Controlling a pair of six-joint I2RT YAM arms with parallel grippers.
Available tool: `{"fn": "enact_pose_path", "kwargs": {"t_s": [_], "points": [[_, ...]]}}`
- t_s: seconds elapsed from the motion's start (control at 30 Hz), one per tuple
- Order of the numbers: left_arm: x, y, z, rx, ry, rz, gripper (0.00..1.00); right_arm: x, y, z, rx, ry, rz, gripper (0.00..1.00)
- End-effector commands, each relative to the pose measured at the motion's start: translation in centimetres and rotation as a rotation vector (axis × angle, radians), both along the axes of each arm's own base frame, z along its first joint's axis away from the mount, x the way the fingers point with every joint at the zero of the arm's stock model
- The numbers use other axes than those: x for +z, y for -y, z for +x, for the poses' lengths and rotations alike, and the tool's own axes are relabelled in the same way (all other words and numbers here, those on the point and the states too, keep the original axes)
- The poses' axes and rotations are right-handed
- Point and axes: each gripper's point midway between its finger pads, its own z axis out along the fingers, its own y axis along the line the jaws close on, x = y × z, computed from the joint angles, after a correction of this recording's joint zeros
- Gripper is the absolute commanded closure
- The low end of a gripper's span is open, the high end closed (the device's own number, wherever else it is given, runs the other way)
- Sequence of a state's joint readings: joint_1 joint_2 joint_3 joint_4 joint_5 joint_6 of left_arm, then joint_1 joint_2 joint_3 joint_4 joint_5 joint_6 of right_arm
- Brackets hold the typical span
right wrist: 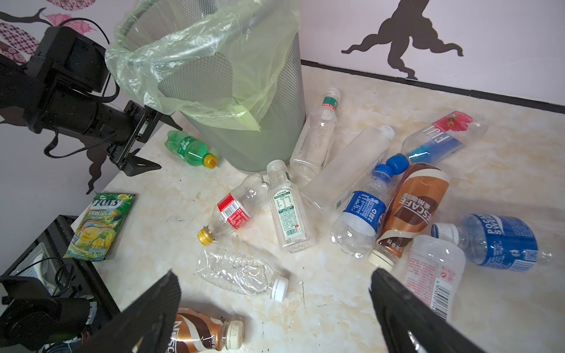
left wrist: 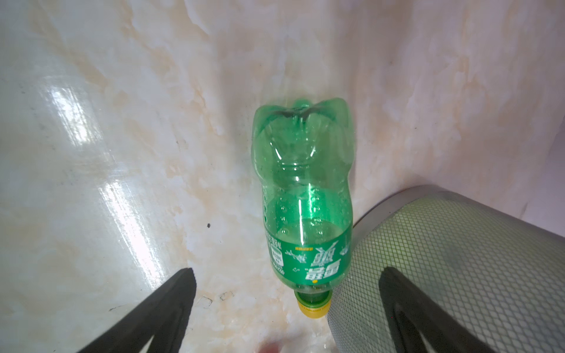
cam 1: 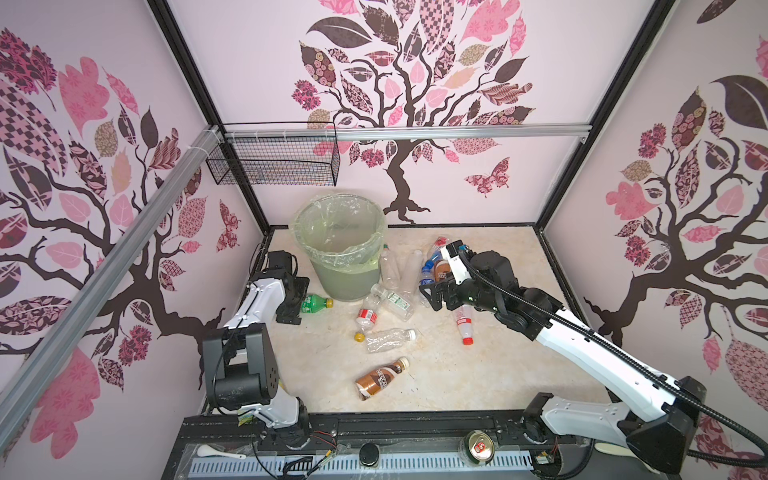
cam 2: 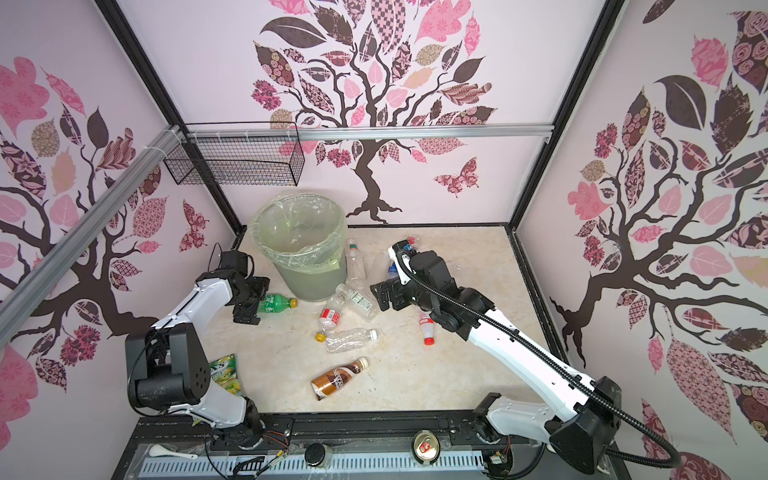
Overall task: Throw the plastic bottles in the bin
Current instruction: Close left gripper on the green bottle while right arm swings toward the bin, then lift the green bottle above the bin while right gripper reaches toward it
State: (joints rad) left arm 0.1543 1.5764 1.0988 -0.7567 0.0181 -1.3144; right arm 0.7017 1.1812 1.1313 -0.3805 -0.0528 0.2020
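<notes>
The open fingers of my left gripper are lined up across the green bottle's narrow width. I should keep moving toward its base end until my fingers are on both sides of it, and then close them.
The bin, pale grey-green mesh lined with a clear bag, stands at the back left. A green plastic bottle with a yellow cap lies at its foot. My left gripper hangs open over it, gripping nothing. Several plastic bottles lie on the marble floor: a brown one, a crushed clear one, a red-labelled one and a blue-labelled one. My right gripper is open and empty above the cluster.
A black wire mesh basket hangs on the rail at the back left. A green candy packet lies by the left arm's base. A metal can and a white spoon sit on the front ledge. Patterned walls close in three sides.
</notes>
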Motion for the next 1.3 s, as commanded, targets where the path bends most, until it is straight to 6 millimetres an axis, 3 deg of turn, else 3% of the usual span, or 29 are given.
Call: {"fn": "enact_pose_path", "kwargs": {"t_s": [0.0, 0.5, 0.67, 0.8, 0.9, 1.1, 1.27], "points": [[-0.7, -1.1, 0.3, 0.044, -0.009, -0.017, 0.02, 0.7, -0.1, -0.1, 0.011, 0.01, -0.001, 0.0], [-3.9, -1.8, 1.4, -0.045, -0.075, -0.024, 0.05, -1.2, -1.0, 0.9, -0.005, -0.053, 0.0, 0.01], [-4.3, -1.4, 2.1, -0.075, -0.058, -0.045, 0.1, -1.7, -1.1, 0.8, -0.008, -0.071, 0.001, 0.01], [-5.1, -1.2, 1.6, -0.078, -0.081, -0.055, 0.21, -2.1, -0.8, 0.7, -0.014, -0.072, -0.009, 0.0], [-4.8, -1.1, 1.2, -0.096, -0.081, -0.045, 0.3, -1.9, -0.6, 1.0, -0.029, -0.062, -0.018, 0.0], [-2.4, -1.6, 0.5, -0.153, -0.056, 0.009, 0.49, -1.2, -1.0, 1.8, -0.075, -0.079, 0.035, 0.0], [-0.2, -1.3, -1.5, -0.195, -0.019, 0.043, 0.53, -0.7, -1.1, 2.3, -0.134, -0.11, 0.108, 0.0]]}}
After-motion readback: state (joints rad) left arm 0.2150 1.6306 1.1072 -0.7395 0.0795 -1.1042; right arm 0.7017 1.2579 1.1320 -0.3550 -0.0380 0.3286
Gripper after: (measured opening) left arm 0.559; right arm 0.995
